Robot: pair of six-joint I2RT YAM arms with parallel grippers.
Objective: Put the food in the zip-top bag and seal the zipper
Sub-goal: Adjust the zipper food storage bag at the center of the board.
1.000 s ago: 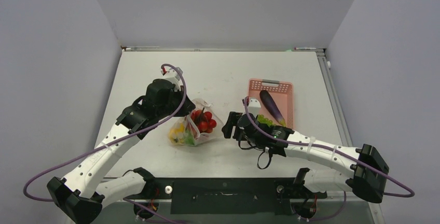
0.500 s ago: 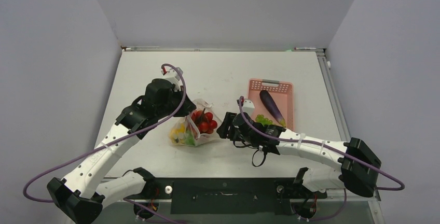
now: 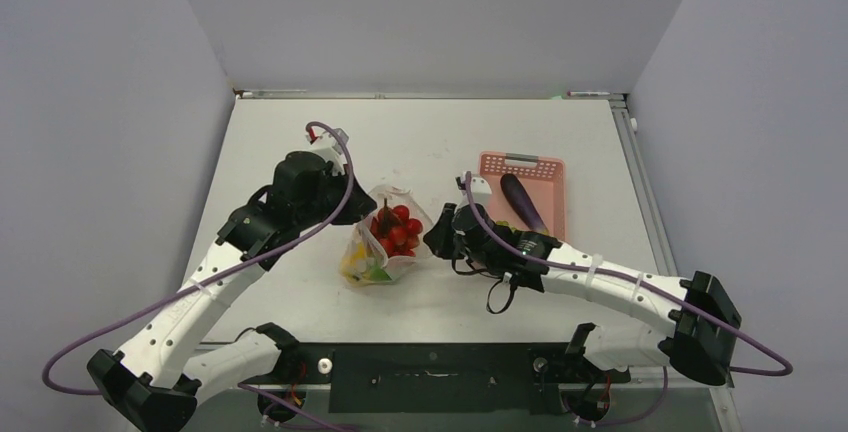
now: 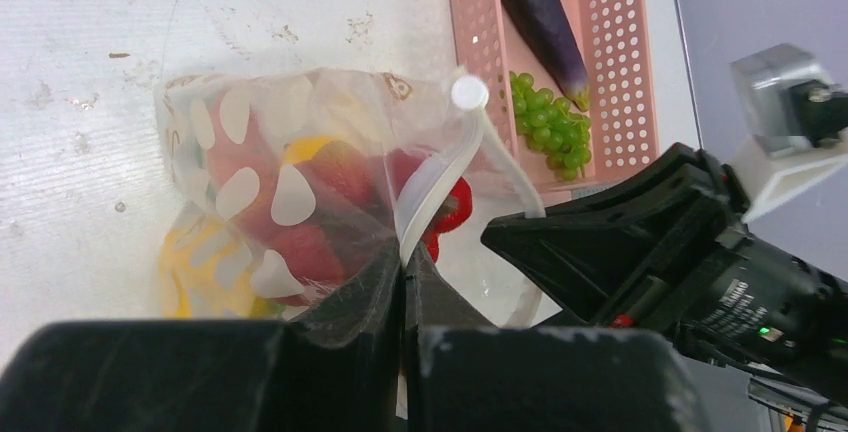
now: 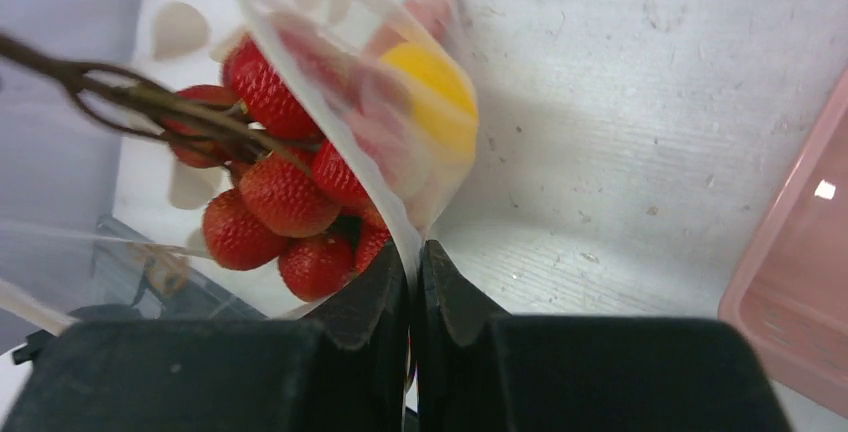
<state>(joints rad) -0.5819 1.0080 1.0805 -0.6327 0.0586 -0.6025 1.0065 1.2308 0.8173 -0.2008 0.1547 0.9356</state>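
Note:
The bag's bottom (image 3: 362, 269) hangs toward my left gripper's side, so my right gripper should swing the bag back, let go of its edge and pick up the eggplant (image 3: 522, 200) before sealing.
The zip-top bag (image 3: 385, 244) stands mid-table, its mouth held open between both arms. Red strawberries (image 5: 285, 197) and a yellow piece (image 5: 435, 82) of the food lie inside it. My left gripper (image 4: 404, 260) is shut on the whitish zipper strip (image 4: 440, 177) at the bag's left rim. On the opposite rim my right gripper (image 5: 412, 252) is shut on the bag's edge. More food, a dark eggplant (image 4: 545, 17) and a green grape cluster (image 4: 548, 132), lies in the pink basket (image 4: 620, 62).
The pink basket (image 3: 520, 166) sits just right of the bag, close behind my right arm (image 3: 600, 282). Grey walls close in the table on the left, back and right.
My right gripper has moved left to the bag and shut on its rim. The bag has shifted slightly right and stands more upright. The left gripper has kept its grip.

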